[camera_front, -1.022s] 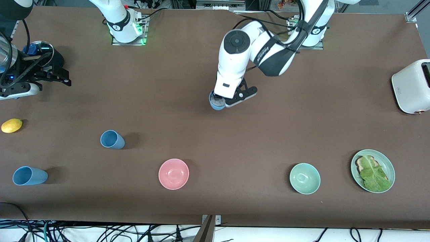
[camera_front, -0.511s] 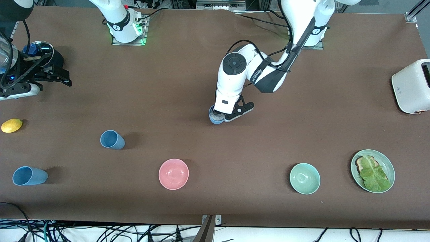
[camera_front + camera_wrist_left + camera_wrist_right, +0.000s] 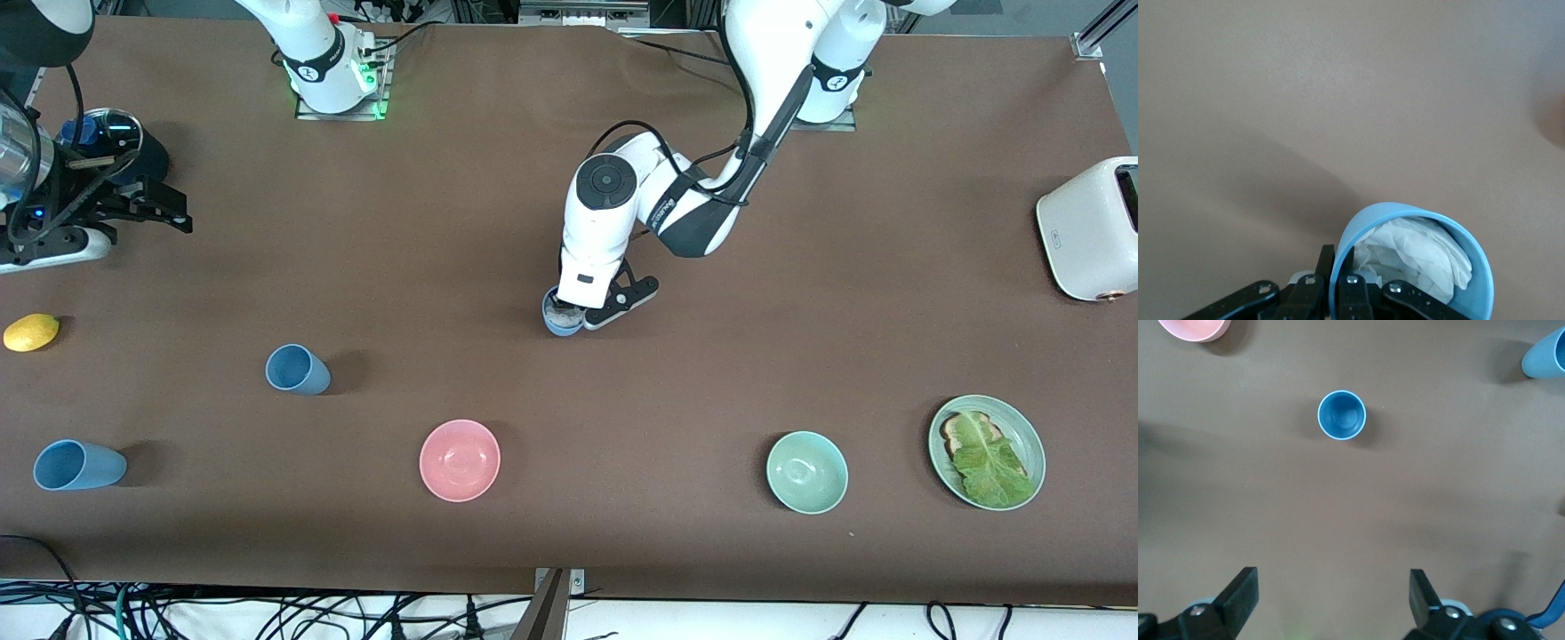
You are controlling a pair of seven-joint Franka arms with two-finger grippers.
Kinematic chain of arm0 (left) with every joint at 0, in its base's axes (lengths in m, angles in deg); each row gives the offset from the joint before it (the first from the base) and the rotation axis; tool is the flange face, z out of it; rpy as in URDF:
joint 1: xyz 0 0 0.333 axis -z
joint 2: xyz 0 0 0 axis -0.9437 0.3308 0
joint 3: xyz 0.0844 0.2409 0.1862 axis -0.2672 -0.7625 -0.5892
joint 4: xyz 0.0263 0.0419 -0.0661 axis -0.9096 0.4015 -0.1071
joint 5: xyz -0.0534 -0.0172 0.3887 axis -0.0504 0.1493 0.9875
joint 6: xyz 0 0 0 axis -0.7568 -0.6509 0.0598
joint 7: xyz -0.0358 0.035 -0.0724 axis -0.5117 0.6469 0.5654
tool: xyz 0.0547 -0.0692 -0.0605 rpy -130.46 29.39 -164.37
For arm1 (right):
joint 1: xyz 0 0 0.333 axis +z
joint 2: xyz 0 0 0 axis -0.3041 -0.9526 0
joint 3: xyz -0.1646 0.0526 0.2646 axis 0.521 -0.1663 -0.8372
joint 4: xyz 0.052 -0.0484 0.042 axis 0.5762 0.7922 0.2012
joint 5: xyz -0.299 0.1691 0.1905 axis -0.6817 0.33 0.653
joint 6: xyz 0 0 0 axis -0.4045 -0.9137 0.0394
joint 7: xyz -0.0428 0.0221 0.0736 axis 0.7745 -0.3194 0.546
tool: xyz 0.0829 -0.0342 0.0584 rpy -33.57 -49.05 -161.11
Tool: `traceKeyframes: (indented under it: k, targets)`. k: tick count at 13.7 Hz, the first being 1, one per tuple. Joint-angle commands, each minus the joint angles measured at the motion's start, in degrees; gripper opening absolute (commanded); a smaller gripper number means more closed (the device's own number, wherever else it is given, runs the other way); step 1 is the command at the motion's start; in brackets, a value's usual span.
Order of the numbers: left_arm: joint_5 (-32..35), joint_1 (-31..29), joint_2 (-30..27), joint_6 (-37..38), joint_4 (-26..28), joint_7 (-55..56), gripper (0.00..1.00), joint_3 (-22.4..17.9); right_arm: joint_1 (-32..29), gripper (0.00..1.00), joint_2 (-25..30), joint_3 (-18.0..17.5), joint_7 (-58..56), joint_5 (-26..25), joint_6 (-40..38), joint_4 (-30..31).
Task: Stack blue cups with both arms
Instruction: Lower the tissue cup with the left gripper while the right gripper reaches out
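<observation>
My left gripper should keep lowering the blue cup with white paper (image 3: pixel 562 316) until the cup's base rests on the table and then let go, because its opening is up and it is over clear table (image 3: pixel 567 352).
My left gripper (image 3: pixel 569 318) is shut on the rim of a blue cup (image 3: pixel 558 317) stuffed with white paper and holds it over the middle of the table. The left wrist view shows one finger inside and one outside the rim of this cup (image 3: pixel 1471 247), where the gripper (image 3: pixel 1338 265) pinches it. Two more blue cups stand toward the right arm's end: one (image 3: pixel 296 369), which is the cup (image 3: pixel 1341 415) in the right wrist view, and another (image 3: pixel 76 465) nearer the front camera, showing as a cup (image 3: pixel 1545 357) at that view's edge. My right gripper (image 3: pixel 173 209) hangs open and empty (image 3: pixel 1331 587) over that end.
A pink bowl (image 3: pixel 460 460) and a mint-green bowl (image 3: pixel 806 472) sit near the front. A green plate (image 3: pixel 1031 436) with toast and lettuce and a white toaster (image 3: pixel 1089 227) are at the left arm's end. A lemon (image 3: pixel 31 332) lies at the right arm's end.
The left arm has carried the held cup toward the front camera and slightly toward the right arm's end. The right arm has hardly moved.
</observation>
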Motion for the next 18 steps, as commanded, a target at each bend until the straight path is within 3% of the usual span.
traceKeyframes:
  k: [1, 12, 13, 14, 15, 16, 17, 18]
  targets:
    - [3.98, 1.19, 2.05, 0.06, -2.28, 2.7, 0.0, -0.96, -0.12, 1.0, -1.13, 0.05, -0.74, -0.14, 1.6, -0.1]
    - [4.34, 1.1, 6.01, -5.92, -2.2, 3.32, 0.0, -2.01, -0.47, 1.0, -11.32, -0.04, -0.74, 0.48, 13.55, -0.63]
    - [4.34, 1.1, 6.01, -5.92, -2.28, 2.71, 0.12, -2.19, -0.56, 1.0, -12.37, -0.04, -0.74, 0.57, 14.78, -0.63]
    - [4.43, 0.84, 5.93, -5.92, -2.28, 2.71, 0.43, -2.37, -0.56, 1.0, -13.43, -0.04, -0.74, 0.48, 16.44, -0.63]
    - [4.43, 0.83, 5.93, -5.92, -2.37, 2.62, 0.63, -2.37, -0.47, 1.0, -14.39, -0.04, -0.74, 0.57, 17.68, -0.63]
    - [4.52, 0.92, 5.93, -6.01, -2.37, 2.62, 0.75, -2.37, -0.47, 1.0, -15.19, -0.12, -0.74, 0.48, 18.56, -0.8]
    - [4.78, 0.92, 5.84, -6.01, -2.37, 2.62, 0.96, -2.37, -0.56, 1.0, -15.89, -0.12, -0.82, 0.48, 19.18, -0.98]
    - [7.04, 1.01, 5.75, -6.01, -2.37, 2.7, 1.0, -2.37, -0.65, 1.0, -16.51, -0.04, -1.61, 0.57, 19.36, -1.68]
